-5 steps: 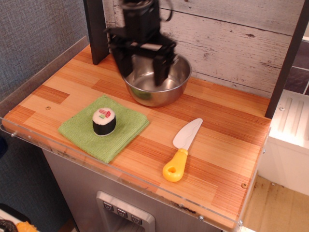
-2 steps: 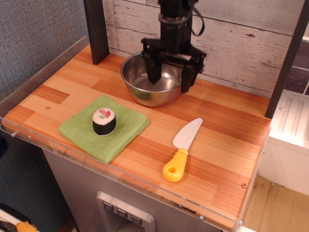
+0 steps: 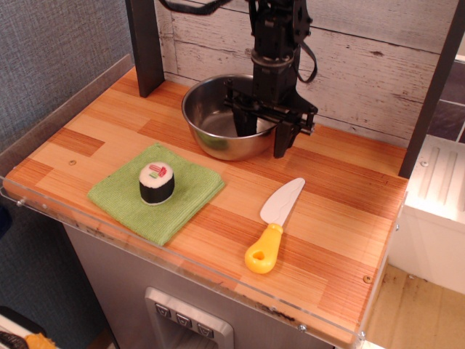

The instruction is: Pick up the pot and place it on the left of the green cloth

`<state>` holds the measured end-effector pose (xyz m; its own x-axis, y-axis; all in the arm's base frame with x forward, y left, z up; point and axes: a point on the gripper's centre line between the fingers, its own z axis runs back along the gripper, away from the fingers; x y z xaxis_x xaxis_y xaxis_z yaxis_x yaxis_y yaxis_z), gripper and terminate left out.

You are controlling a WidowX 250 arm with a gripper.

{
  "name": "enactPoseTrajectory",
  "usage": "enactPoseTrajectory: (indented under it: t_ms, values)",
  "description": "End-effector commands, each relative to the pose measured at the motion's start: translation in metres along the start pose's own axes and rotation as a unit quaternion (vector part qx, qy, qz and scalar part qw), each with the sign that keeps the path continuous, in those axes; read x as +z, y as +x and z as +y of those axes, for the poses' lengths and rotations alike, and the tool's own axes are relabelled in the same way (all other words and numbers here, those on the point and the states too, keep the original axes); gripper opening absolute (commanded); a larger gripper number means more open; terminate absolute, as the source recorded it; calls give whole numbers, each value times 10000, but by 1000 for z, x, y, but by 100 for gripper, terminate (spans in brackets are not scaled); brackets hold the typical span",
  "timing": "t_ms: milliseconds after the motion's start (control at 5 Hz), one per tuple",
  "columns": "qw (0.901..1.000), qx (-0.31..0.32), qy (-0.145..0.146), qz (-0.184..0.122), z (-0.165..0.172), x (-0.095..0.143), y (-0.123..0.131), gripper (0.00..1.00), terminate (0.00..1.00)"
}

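The robot's gripper straddles just one side of the wide pot, so the pot's free side will dip a little when the robot lifts it.
The shiny steel pot stands at the back of the wooden table, behind the green cloth. My black gripper hangs at the pot's right rim. It is open: one finger is inside the pot and the other is outside, so the jaws straddle the right wall. The cloth lies flat at the front left with a sushi roll toy on it.
A toy knife with a yellow handle lies right of the cloth. A dark post stands at the back left and another at the right. A clear rail runs along the table's front and right edges.
My gripper has moved from the pot's left side rightward across it and lower, and now straddles the right rim. The pot, cloth and knife have not moved.
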<state>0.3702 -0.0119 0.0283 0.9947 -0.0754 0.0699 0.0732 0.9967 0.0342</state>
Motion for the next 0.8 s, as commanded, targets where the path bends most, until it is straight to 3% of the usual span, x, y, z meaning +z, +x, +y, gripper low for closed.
enactPoseTrajectory:
  t_ms: [0,200,600]
  values:
    - [9987,-219,48,-454,-6,12,-2,0,0]
    - [9981,-251,43,-552,-3,24,-6,0,0]
    - [9941,-144,-104,-1072,27,91,-23,0,0]
